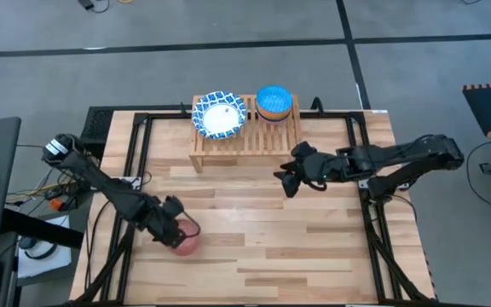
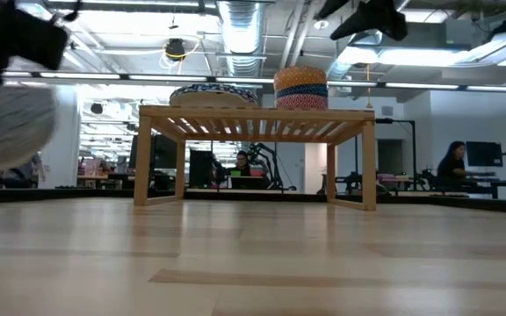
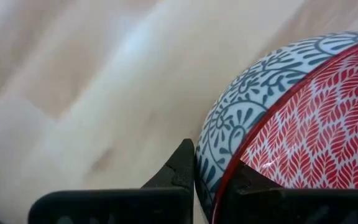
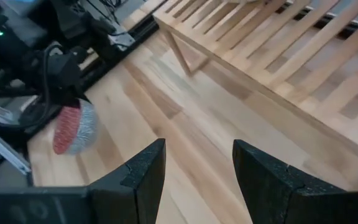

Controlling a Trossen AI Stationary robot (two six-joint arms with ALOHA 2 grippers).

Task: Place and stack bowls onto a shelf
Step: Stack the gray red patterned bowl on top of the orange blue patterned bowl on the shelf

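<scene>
The small stack (image 1: pixel 274 101) is on my right gripper's side while my left gripper holds the red bowl, so my right gripper should first grab the bowl's free rim (image 1: pixel 195 246).
The light-wood shelf (image 1: pixel 245 141) stands at the table's far middle. On its slatted top sit a stack of wide white bowls with blue patterned rims (image 1: pixel 219 115) and a stack of small deep bowls (image 1: pixel 274 102), the top one blue inside. My left gripper (image 1: pixel 177 232), near the table's left front, is shut on a small bowl (image 1: pixel 187 242) that is red inside and white with a blue pattern outside. My right gripper (image 1: pixel 286 182) is open and empty, above the table just in front of the shelf's right end. My left gripper pinches the red bowl's rim (image 3: pixel 219 186), one finger inside on the red pattern (image 3: pixel 253 183) and one outside on the blue-patterned wall (image 3: pixel 179 171). The bowl is lifted clear of the table (image 2: pixel 7 123) and held roughly upright.
Black frame rails (image 1: pixel 139 162) run along the table's left, right and far edges. Bare plank tabletop (image 1: pixel 297 247) lies in front of the shelf. The shelf's right third (image 1: pixel 290 136) holds only the small stack at its back. Cables and gear lie off the table's left (image 1: pixel 49 200).
</scene>
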